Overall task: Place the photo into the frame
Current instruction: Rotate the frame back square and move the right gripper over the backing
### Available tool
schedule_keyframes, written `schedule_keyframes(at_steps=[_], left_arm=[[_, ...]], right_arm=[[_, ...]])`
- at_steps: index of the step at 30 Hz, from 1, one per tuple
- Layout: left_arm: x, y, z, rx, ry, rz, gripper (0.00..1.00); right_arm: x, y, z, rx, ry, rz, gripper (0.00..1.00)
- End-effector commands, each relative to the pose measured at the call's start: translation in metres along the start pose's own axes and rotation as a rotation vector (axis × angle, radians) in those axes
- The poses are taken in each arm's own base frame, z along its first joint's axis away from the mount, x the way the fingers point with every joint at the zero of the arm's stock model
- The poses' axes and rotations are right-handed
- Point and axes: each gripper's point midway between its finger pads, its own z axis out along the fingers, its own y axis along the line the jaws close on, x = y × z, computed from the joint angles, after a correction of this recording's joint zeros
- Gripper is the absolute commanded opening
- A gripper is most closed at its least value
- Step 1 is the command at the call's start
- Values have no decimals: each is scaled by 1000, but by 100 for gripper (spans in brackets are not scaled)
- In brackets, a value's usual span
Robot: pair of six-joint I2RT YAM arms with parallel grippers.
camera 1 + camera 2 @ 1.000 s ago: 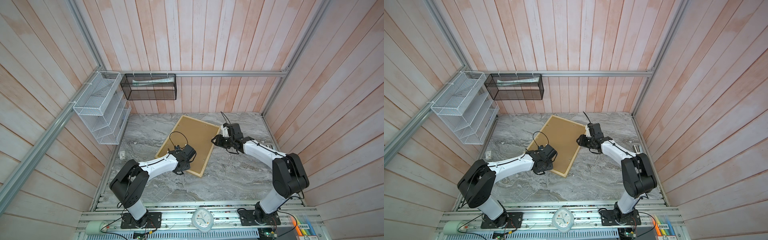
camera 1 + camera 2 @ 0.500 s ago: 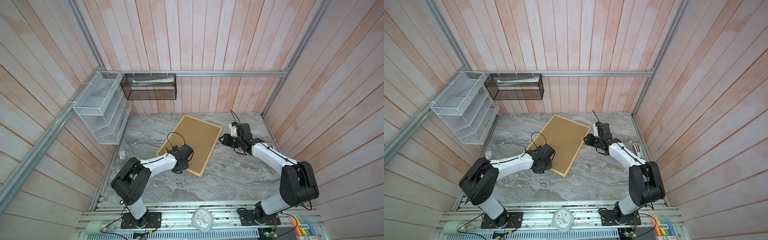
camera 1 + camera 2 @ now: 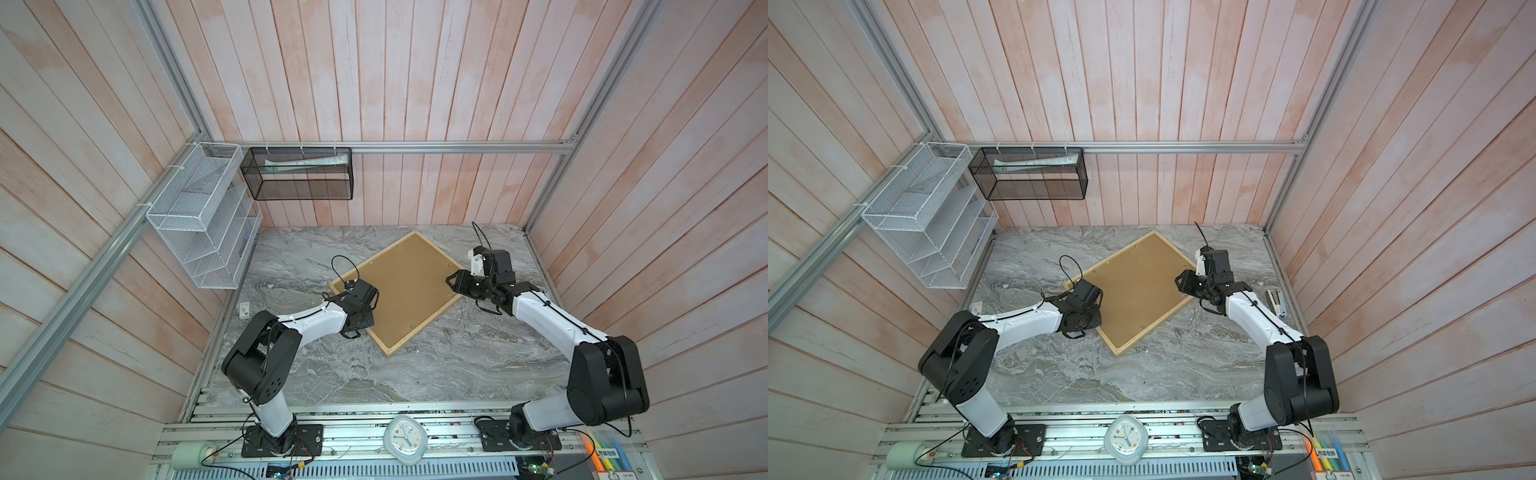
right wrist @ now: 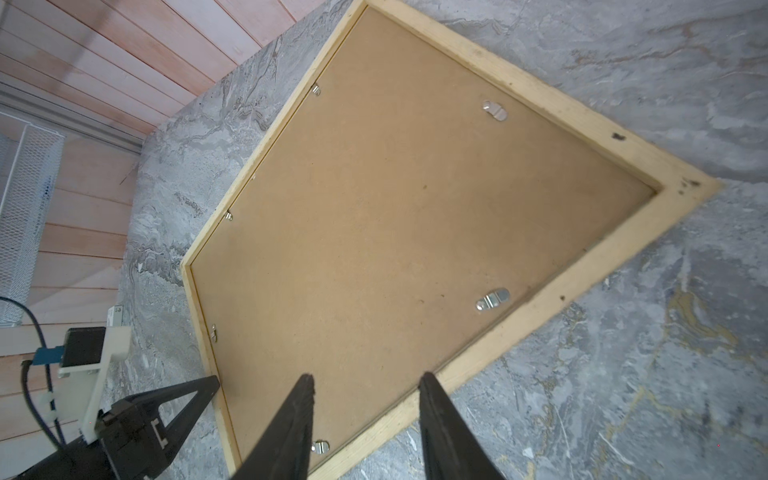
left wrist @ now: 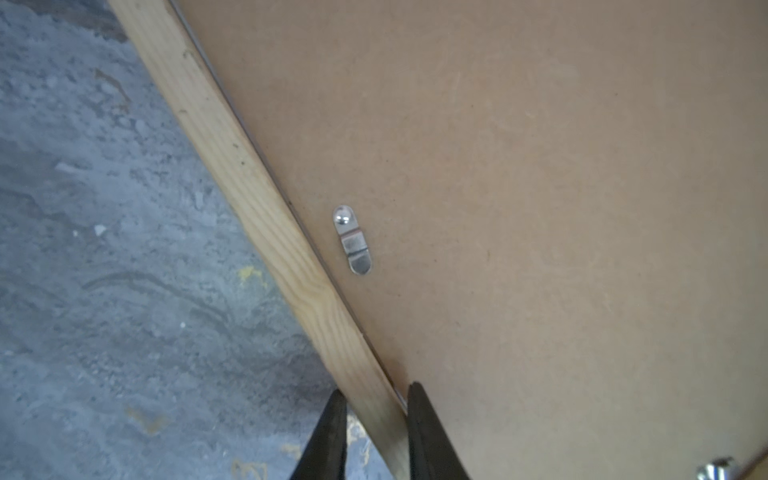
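Note:
My left gripper has to turn the frame straight, because it is crooked, and hold the frame's side [image 5: 312, 300] while my right gripper moves over the middle of the backing.
The frame [image 3: 428, 324] [image 3: 1154, 328] of pale wood lies back up on the marble table, and a brown backing board [image 3: 405, 286] [image 3: 1138, 286] fills it. The photo is hidden. My left gripper [image 3: 361, 322] [image 3: 1086, 322] is at the frame's near-left side. In the left wrist view this gripper [image 5: 376, 395] is shut on the frame's slat [image 5: 249, 174], one finger outside it and one on the board's edge. My right gripper [image 3: 451, 280] [image 3: 1179, 282] hovers open over the frame's right corner. The right wrist view shows it [image 4: 366, 380] above the board with nothing between its fingers.
Small metal turn clips [image 5: 352, 240] [image 4: 492, 299] sit on the backing board. A white wire rack [image 3: 199, 216] and a black mesh basket [image 3: 299, 174] hang on the walls. A small white tag [image 3: 244, 308] lies left of the frame and a stapler-like tool [image 3: 1277, 301] lies at the right edge.
The left gripper's jaws have narrowed onto the slat. The frame has turned on the table, its far corner swinging right. The right gripper has drawn back to the right.

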Motion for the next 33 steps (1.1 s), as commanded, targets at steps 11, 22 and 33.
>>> schedule_keyframes(at_steps=[11, 22, 33], left_arm=[[-5, 0, 32, 49, 54, 258, 15], [-57, 8, 44, 49, 9, 280, 14], [-56, 7, 14, 73, 16, 214, 37]], right_arm=[[12, 9, -3, -90, 15, 18, 42], [23, 17, 1, -163, 47, 38, 41], [41, 41, 34, -215, 133, 31, 39]])
